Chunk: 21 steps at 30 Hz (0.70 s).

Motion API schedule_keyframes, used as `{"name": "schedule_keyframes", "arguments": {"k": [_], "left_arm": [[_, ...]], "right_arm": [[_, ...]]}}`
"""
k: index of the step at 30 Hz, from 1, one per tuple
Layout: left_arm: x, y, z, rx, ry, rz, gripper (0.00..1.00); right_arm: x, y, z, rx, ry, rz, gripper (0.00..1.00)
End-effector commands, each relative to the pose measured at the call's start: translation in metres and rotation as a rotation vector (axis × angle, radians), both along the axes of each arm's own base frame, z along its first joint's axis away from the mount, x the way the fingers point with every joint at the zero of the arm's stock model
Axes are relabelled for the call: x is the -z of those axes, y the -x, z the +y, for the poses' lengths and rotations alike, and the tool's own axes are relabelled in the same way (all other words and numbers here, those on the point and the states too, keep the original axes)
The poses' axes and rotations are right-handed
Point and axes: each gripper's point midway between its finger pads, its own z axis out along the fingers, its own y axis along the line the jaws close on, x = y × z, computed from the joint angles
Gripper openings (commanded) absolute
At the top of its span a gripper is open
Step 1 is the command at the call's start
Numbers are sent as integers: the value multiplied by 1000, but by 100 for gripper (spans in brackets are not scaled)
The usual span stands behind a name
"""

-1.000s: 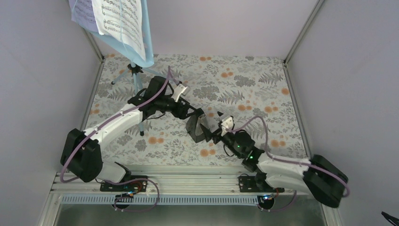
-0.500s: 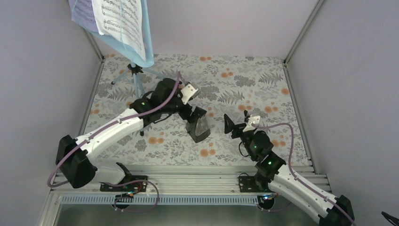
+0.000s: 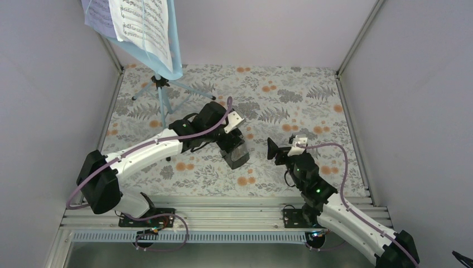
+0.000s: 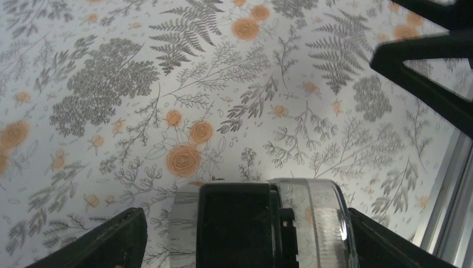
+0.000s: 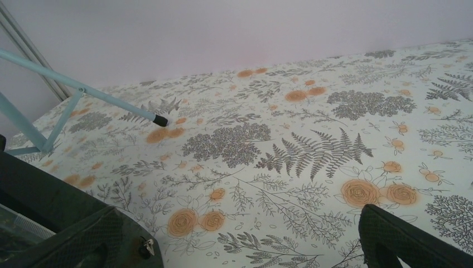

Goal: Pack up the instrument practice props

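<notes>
The metronome's clear cover (image 4: 319, 218) faces a finger of the robot's left gripper and spreads it wide, so the right gripper should help turn the metronome (image 3: 239, 157) to make the grip narrower.
The small black metronome (image 3: 240, 157) with a clear cover stands on the floral table near the middle. My left gripper (image 3: 235, 144) is over it. In the left wrist view the metronome (image 4: 234, 223) sits between the wide-apart fingers (image 4: 114, 240); the right finger is against it and a thin gap shows on the left. My right gripper (image 3: 273, 149) is open and holds nothing, a little right of the metronome. The light blue music stand (image 3: 163, 106) stands at the back left, holding white sheet music (image 3: 139, 25) and a lavender page (image 3: 97, 14).
One tripod leg (image 5: 83, 92) with a black tip crosses the left of the right wrist view. Grey walls close in the table on three sides. An aluminium rail (image 3: 223, 215) runs along the near edge by the arm bases.
My right gripper has let go of the metronome and drawn back to the right. The left arm has swung forward and settled over the metronome, which barely moved.
</notes>
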Motion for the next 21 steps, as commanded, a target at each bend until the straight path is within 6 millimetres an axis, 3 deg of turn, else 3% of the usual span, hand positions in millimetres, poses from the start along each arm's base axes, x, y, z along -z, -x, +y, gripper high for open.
{"name": "schedule_keyframes", "arguments": {"k": [1, 6, 11, 17, 21], "left_arm": [[-5, -3, 3, 0, -11, -44, 75], [-4, -1, 5, 5, -14, -50, 54], [-3, 2, 5, 18, -13, -48, 48], [-2, 3, 5, 21, -15, -51, 33], [2, 0, 9, -22, -29, -47, 31]], "right_arm": [[-6, -2, -6, 34, -36, -14, 100], [-5, -2, -8, 42, -40, -14, 100], [-5, -2, -9, 45, -44, -15, 100], [-5, -1, -10, 47, -46, -15, 100], [-5, -1, -10, 44, -46, -15, 100]]}}
